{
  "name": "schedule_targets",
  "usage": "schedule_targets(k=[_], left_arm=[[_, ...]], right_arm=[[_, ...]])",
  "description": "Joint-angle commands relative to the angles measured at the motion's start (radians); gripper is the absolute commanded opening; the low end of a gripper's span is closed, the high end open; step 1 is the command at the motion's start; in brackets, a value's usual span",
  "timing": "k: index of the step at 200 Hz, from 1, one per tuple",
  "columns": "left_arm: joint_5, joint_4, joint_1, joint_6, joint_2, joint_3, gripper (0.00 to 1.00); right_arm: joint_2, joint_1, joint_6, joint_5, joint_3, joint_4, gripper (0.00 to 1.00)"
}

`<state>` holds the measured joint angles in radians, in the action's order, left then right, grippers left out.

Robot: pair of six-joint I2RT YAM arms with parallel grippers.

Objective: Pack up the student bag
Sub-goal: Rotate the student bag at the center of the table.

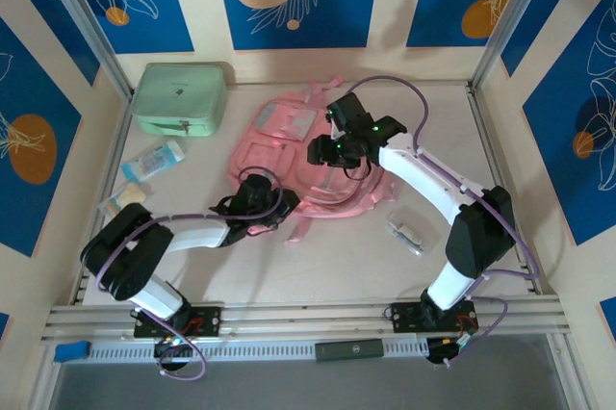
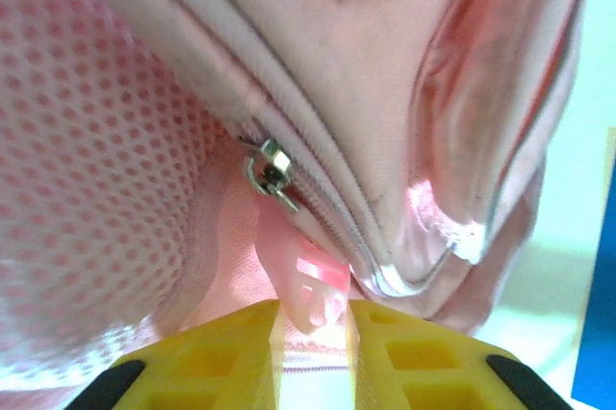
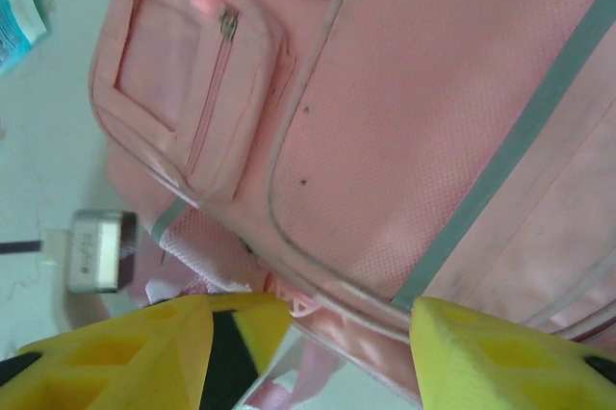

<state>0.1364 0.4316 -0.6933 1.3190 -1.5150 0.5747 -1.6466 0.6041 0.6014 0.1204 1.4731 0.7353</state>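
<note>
My right gripper will make the pink student bag point(image 1: 302, 167) turn along when it pulls the bag's zip, because the piped edge point(image 3: 284, 275) curves around a bag that lies loose.
The pink student bag point(image 1: 289, 155) lies flat in the middle of the table. My left gripper point(image 1: 260, 201) is at its near left edge. In the left wrist view the yellow fingers point(image 2: 221, 357) of the left gripper point(image 2: 313, 321) stand a little apart around a translucent pink zip pull point(image 2: 313, 293) that hangs from a metal slider point(image 2: 269, 174) on the bag's zip. My right gripper point(image 1: 332, 150) hovers over the bag's middle. It stands open point(image 3: 351, 333), with the bag's piped edge point(image 3: 327, 280) lying between its spread fingers. A front pocket point(image 3: 188, 92) is zipped closed.
A mint green case point(image 1: 180, 97) stands at the back left. A blue and white pack point(image 1: 154, 160) and a small pale item point(image 1: 123, 200) lie left of the bag. A small clear item point(image 1: 406, 233) lies to its right. Metal rails frame the table.
</note>
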Motion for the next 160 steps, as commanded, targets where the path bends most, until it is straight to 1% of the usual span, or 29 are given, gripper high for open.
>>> schedule_targets(k=[1, 15, 25, 36, 46, 64, 78, 103, 124, 160], left_arm=[[-0.056, -0.074, 0.044, -0.029, 0.173, -0.070, 0.27], [-0.110, -0.263, 0.082, -0.089, 0.293, -0.069, 0.30], [-0.166, -0.363, 0.097, -0.139, 0.370, -0.061, 0.32], [-0.204, -0.443, 0.126, -0.186, 0.422, -0.049, 0.34], [-0.195, -0.480, 0.169, -0.217, 0.433, -0.040, 0.35], [-0.103, -0.446, 0.259, -0.227, 0.390, -0.035, 0.35], [-0.057, -0.396, 0.292, -0.238, 0.339, -0.024, 0.33], [-0.045, -0.388, 0.296, -0.268, 0.234, 0.039, 0.31], [-0.011, -0.346, 0.295, -0.273, 0.152, 0.069, 0.27], [-0.014, -0.313, 0.286, -0.256, 0.085, 0.067, 0.27]], right_arm=[[0.047, 0.060, 0.004, 0.036, -0.023, 0.055, 0.53], [0.041, 0.116, 0.017, 0.067, -0.057, 0.028, 0.52], [0.016, 0.155, 0.016, 0.078, -0.064, 0.010, 0.52], [-0.024, 0.200, 0.019, 0.104, -0.054, 0.012, 0.51], [-0.061, 0.239, 0.022, 0.126, -0.045, -0.002, 0.49], [-0.130, 0.310, 0.011, 0.178, -0.033, -0.040, 0.48], [-0.183, 0.323, 0.029, 0.206, -0.003, -0.026, 0.44], [-0.225, 0.330, 0.061, 0.184, -0.023, -0.086, 0.40], [-0.249, 0.325, 0.078, 0.230, -0.029, -0.080, 0.39], [-0.282, 0.295, 0.070, 0.251, -0.026, -0.109, 0.38]])
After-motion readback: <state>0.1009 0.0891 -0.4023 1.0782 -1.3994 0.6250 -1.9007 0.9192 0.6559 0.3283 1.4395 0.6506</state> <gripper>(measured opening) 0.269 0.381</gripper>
